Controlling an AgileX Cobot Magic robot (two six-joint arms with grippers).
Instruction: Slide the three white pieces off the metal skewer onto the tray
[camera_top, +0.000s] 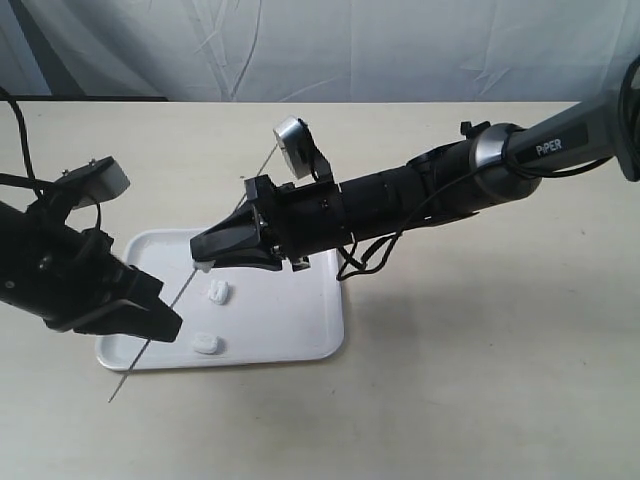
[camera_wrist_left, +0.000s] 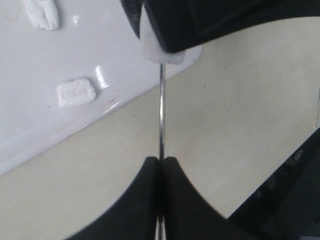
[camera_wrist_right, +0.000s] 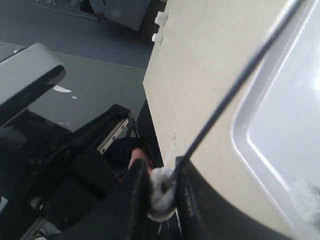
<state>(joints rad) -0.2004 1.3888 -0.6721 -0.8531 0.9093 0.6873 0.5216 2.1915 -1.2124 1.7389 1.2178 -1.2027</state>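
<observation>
The skewer's far end (camera_top: 274, 151) is sticking out well beyond the white piece in my right gripper. My left gripper should draw the skewer back past the tray (camera_top: 112, 398).
The thin metal skewer (camera_top: 170, 310) slants across the white tray (camera_top: 300, 320). My left gripper (camera_top: 165, 328) is shut on the skewer low down, over the tray's front left corner; in the left wrist view the skewer (camera_wrist_left: 161, 115) runs out from between its closed fingers (camera_wrist_left: 161, 161). My right gripper (camera_top: 203, 252) is shut on one white piece (camera_top: 203, 266) that is still threaded on the skewer (camera_wrist_right: 230, 95); the piece (camera_wrist_right: 161, 197) shows squeezed between the pads. Two white pieces lie loose on the tray, one (camera_top: 218, 293) mid-left, the other (camera_top: 207, 343) near the front rim.
The tray rests on a pale tabletop (camera_top: 480, 350). The right arm (camera_top: 420, 195) reaches across the tray's back right corner. A white curtain (camera_top: 320, 45) hangs behind the table.
</observation>
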